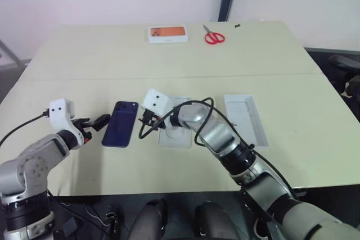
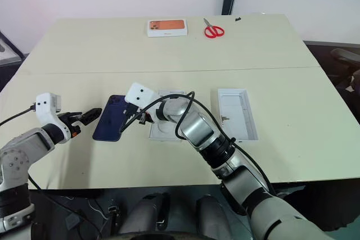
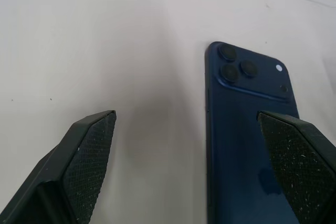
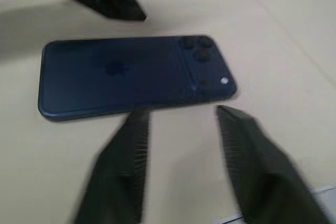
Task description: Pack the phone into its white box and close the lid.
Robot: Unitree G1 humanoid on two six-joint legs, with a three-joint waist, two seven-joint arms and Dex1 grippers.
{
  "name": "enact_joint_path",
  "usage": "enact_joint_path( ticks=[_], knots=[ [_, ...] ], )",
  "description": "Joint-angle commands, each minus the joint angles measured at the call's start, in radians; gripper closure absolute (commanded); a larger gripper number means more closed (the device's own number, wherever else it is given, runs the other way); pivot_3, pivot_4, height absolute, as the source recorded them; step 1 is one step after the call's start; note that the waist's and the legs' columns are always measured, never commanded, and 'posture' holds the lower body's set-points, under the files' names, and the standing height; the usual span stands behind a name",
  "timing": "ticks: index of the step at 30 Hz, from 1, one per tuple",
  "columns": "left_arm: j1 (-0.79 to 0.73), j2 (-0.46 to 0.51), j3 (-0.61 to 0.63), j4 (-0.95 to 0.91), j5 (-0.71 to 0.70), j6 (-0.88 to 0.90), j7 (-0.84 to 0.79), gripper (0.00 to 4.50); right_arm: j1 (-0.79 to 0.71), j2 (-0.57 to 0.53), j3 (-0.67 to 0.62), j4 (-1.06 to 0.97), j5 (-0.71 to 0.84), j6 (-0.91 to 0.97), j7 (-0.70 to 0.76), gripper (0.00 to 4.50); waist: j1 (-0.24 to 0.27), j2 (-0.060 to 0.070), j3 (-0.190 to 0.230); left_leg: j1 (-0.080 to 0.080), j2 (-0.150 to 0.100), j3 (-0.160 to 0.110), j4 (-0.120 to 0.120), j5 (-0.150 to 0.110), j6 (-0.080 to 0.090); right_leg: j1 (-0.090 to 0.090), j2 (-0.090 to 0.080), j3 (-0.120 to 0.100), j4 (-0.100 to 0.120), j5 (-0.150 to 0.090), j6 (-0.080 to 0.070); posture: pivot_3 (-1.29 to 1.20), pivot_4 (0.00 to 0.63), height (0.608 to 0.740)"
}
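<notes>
My gripper should expect a dark blue phone printed on the lid's hidden (image 1: 246, 121) outside, since I see that the other white box is printed with an orange phone (image 1: 168, 31).
The dark blue phone (image 1: 120, 123) lies back up on the cream table, its camera cluster at the far end. My left gripper (image 1: 97, 122) is open just left of it, low over the table; in the left wrist view one finger (image 3: 299, 156) hangs over the phone's (image 3: 247, 145) edge. My right gripper (image 4: 181, 113) is open with nothing between its fingers, its tips just short of the phone's (image 4: 121, 77) right long side. The white box (image 1: 181, 136) lies under my right wrist, partly hidden. Further right, the lid (image 1: 246, 119) lies with its white inside up.
A white box printed with an orange phone (image 1: 167, 34) and red scissors (image 1: 214, 36) lie at the table's far edge. A seam runs across the table (image 1: 67, 77) beyond the phone. The front edge is close behind both arms.
</notes>
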State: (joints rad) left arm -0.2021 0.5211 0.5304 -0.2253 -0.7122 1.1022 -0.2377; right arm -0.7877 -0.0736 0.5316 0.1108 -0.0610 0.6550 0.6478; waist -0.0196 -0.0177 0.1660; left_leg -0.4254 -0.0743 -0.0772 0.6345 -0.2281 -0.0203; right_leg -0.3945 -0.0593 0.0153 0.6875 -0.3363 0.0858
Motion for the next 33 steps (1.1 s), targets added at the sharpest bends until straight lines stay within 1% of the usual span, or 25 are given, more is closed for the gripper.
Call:
enact_joint_path(
  ticks=[1,6,9,14,19,25,33],
  knots=[
    [-0.023,0.005,0.017,0.002,-0.033,0.055,0.012,0.00,-0.040,0.033,0.040,0.019,-0.027,-0.005,0.005,4.47,-0.001,0.000,0.000,0.000,0.000,0.000,0.000,0.000,0.000,0.000,0.000,0.000,0.000,0.000,0.000,0.00,0.150,0.740],
    [-0.066,-0.003,-0.007,0.039,-0.058,0.175,0.028,0.00,-0.062,0.054,0.095,0.074,-0.089,-0.070,-0.014,4.47,-0.001,0.000,0.000,0.000,0.000,0.000,0.000,0.000,0.000,-0.001,0.000,0.000,0.001,0.000,0.000,0.00,0.150,0.740],
    [-0.085,-0.014,-0.028,0.046,-0.065,0.244,0.028,0.00,-0.064,0.067,0.105,0.097,-0.109,-0.090,-0.015,4.47,0.001,0.000,0.000,0.000,0.000,0.000,0.000,0.000,0.000,-0.001,0.000,0.000,0.001,0.000,0.000,0.00,0.150,0.740],
    [-0.115,-0.097,-0.080,0.015,-0.080,0.322,0.032,0.00,-0.060,0.069,0.119,0.136,-0.142,-0.121,-0.011,4.47,0.008,0.000,-0.001,0.002,-0.001,0.000,0.000,0.000,-0.001,0.002,-0.001,0.000,0.001,0.000,0.000,0.00,0.150,0.740],
    [-0.141,-0.183,-0.073,-0.030,-0.097,0.371,0.038,0.00,-0.049,0.044,0.126,0.138,-0.177,-0.129,-0.003,4.47,0.011,0.000,-0.002,0.005,-0.001,-0.001,0.000,0.000,-0.001,0.004,-0.001,0.000,0.000,0.000,0.000,0.00,0.150,0.740],
    [-0.170,-0.254,-0.067,-0.052,-0.093,0.423,0.046,0.00,-0.040,0.004,0.126,0.127,-0.208,-0.132,0.016,4.47,0.011,0.001,-0.002,0.005,-0.002,-0.001,0.000,0.000,-0.001,0.005,-0.001,-0.001,0.000,0.000,0.000,0.00,0.150,0.740],
    [-0.177,-0.297,-0.066,-0.074,-0.077,0.453,0.051,0.00,-0.030,-0.043,0.135,0.104,-0.257,-0.154,0.035,4.47,0.012,0.000,-0.002,0.006,-0.003,-0.002,0.000,0.000,-0.001,0.006,-0.002,-0.001,-0.001,0.000,0.000,0.00,0.150,0.740]
  ],
)
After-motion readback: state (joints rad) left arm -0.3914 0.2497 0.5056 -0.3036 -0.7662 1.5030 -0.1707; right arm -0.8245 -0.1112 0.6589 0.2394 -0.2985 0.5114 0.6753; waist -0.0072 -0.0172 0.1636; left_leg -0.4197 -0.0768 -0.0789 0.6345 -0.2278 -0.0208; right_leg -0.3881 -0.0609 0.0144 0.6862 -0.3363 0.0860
